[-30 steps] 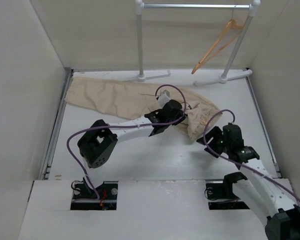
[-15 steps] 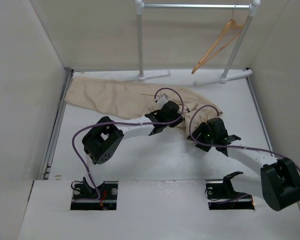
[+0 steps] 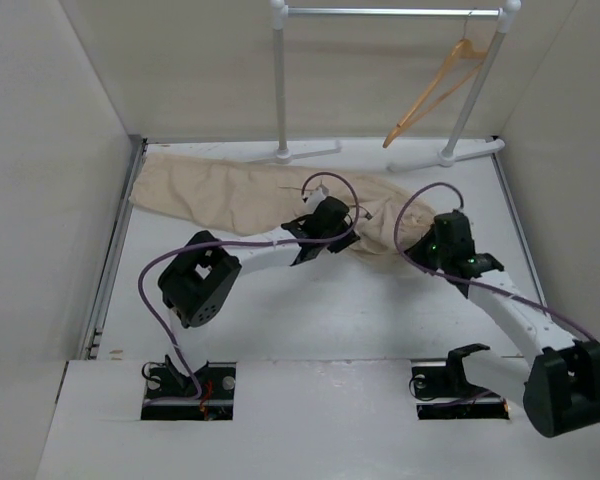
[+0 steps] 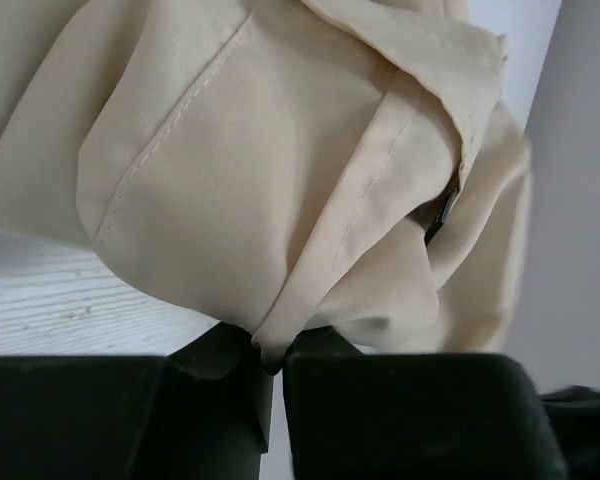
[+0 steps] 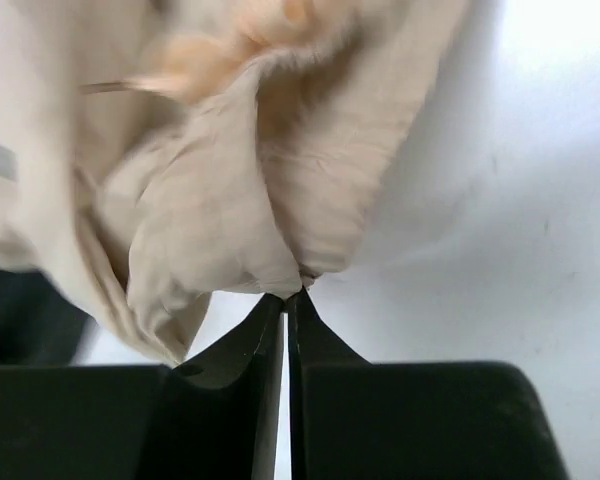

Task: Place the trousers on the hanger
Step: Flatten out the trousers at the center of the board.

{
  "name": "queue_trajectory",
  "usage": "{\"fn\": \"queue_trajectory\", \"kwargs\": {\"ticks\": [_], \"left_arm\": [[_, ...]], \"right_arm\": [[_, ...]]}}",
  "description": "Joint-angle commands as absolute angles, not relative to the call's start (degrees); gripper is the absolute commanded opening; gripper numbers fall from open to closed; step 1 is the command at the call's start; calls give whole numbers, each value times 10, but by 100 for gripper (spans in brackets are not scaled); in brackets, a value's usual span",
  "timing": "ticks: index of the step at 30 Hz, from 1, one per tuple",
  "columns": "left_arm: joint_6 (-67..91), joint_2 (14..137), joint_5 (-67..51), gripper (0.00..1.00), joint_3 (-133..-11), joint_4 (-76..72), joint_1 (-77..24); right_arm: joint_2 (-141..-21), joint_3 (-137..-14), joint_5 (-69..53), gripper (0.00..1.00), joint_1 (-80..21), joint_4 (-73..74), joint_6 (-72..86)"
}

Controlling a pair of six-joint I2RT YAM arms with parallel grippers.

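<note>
The trousers lie bunched up (image 3: 384, 214) between my grippers. So my right gripper should keep hold of the trousers' edge while my left gripper lets go of its fold, then grips the end of the bunched leg and pulls it out along the long leg (image 3: 202, 192).
The beige trousers (image 3: 230, 195) lie across the far half of the table, one long leg running left, the right end bunched up. My left gripper (image 3: 342, 226) sits over the middle of the bunched part. In the left wrist view it (image 4: 270, 358) is shut on a fold of the trousers (image 4: 240, 180). My right gripper (image 3: 422, 236) is at the cloth's right edge. The right wrist view shows it (image 5: 294, 296) shut on a thin edge of the trousers (image 5: 230, 200), lifted a little off the white table. The light-orange hanger (image 3: 435, 88) hangs from the rail at the back right, apart from both grippers.
The white garment rail (image 3: 390, 11) stands at the back on two uprights (image 3: 280, 80), with its feet (image 3: 470, 150) resting on the table just behind the trousers. White walls close in the left, right and back sides. Purple cables loop over both arms.
My right arm swung forward to the trousers' right edge and its jaws closed on the cloth. The left gripper, still shut on the fold, shifted slightly left; the right end bunched inward.
</note>
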State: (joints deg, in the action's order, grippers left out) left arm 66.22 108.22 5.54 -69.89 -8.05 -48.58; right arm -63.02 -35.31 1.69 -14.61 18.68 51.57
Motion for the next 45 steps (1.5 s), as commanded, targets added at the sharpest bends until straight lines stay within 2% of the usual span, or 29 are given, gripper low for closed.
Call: {"fn": "queue_trajectory", "kwargs": {"ticks": [1, 7, 12, 13, 14, 15, 17, 21, 24, 26, 28, 32, 35, 38, 39, 40, 42, 43, 45], "left_arm": [[586, 999, 47, 0, -735, -12, -478], [407, 974, 85, 3, -863, 162, -467], [320, 1090, 112, 7, -1039, 186, -450], [319, 1110, 111, 12, -1062, 186, -449], [319, 1119, 113, 21, -1076, 190, -451], [323, 1111, 119, 34, -1070, 195, -457], [323, 1063, 143, 46, -1009, 187, -480], [348, 903, 252, 42, -774, 144, -564], [422, 838, 295, 37, -660, 165, -606], [477, 835, 268, 36, -617, 185, -606], [514, 846, 234, 40, -585, 172, -592], [523, 881, 185, 48, -547, 35, -547], [527, 946, 117, 50, -572, -10, -512], [527, 1011, 84, 48, -604, -16, -501], [527, 1028, 83, 44, -613, -14, -501], [529, 1043, 85, 37, -617, -17, -498], [536, 1056, 92, 14, -625, -11, -494], [545, 1043, 101, 6, -618, -7, -489], [556, 973, 127, 0, -586, 11, -479]], "right_arm": [[-588, -452, 38, 8, -96, 231, 463], [-639, -561, 23, 6, -26, 207, 447], [-704, -623, 3, 6, 7, 164, 459], [-714, -634, 3, 6, 10, 163, 459], [-720, -640, 4, 6, 11, 163, 459], [-724, -644, 4, 6, 13, 163, 458], [-729, -651, -3, 6, 12, 163, 458], [-732, -648, -5, 6, 7, 162, 455], [-732, -646, -6, 6, 6, 163, 454], [-730, -650, -7, 6, 6, 166, 452], [-728, -653, -10, 7, 6, 168, 449], [-721, -643, -16, 7, 3, 169, 448], [-710, -626, -17, 7, 2, 168, 451], [-698, -606, -22, 7, 0, 166, 454], [-693, -599, -24, 7, 0, 165, 455], [-686, -593, -24, 7, -1, 165, 456], [-675, -585, -22, 7, -5, 168, 457], [-670, -581, -21, 7, -5, 169, 457], [-659, -578, -24, 7, -3, 171, 457]]}}
